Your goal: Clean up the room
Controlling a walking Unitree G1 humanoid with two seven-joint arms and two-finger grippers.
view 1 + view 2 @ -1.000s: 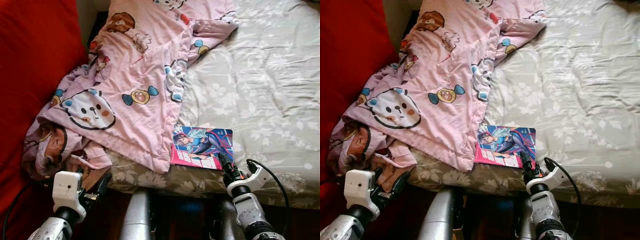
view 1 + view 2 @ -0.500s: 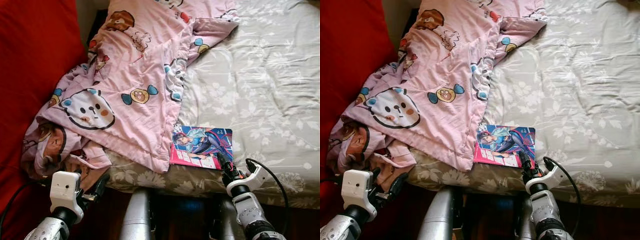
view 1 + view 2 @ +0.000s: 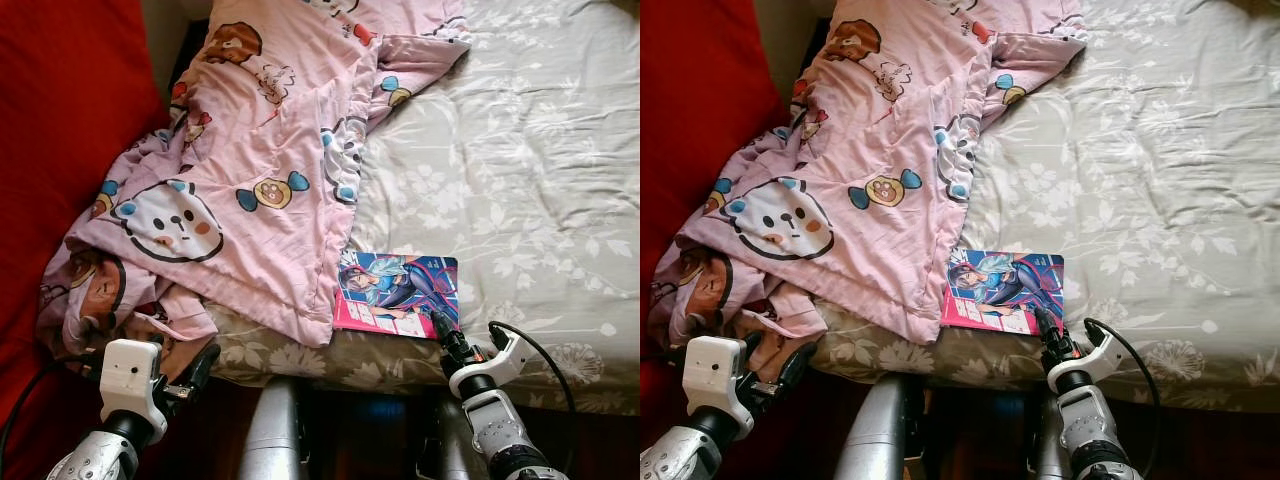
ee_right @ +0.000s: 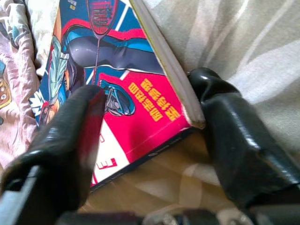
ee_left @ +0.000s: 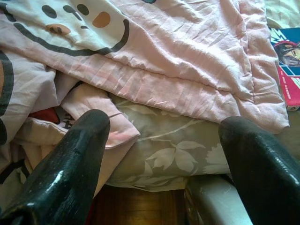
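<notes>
The comic book [image 3: 398,292] will stay together when I lift it, with its cover only opening a little, because the dark spine [image 4: 157,151] meets the page edge here.
A comic book [image 3: 398,292] with a blue and pink cover lies flat on the bed near its front edge, next to the hem of a pink cartoon blanket [image 3: 270,150]. My right gripper [image 3: 440,325] is at the book's near right corner. In the right wrist view it stands open [image 4: 146,84], with one finger [image 4: 75,136] over the cover [image 4: 108,89] and the other [image 4: 234,136] beside the book's edge. My left gripper [image 5: 164,121] is open, low at the bed's front left [image 3: 205,358], facing the blanket's hanging folds [image 5: 178,56].
The grey floral bedsheet [image 3: 520,170] spreads to the right and far side. A big red fabric mass [image 3: 60,100] stands along the left of the bed. Dark wooden floor [image 5: 136,206] shows under the bed's front edge.
The whole view has shifted a little, so the camera has moved. My right gripper stays at the book's near corner; the left gripper has hardly moved.
</notes>
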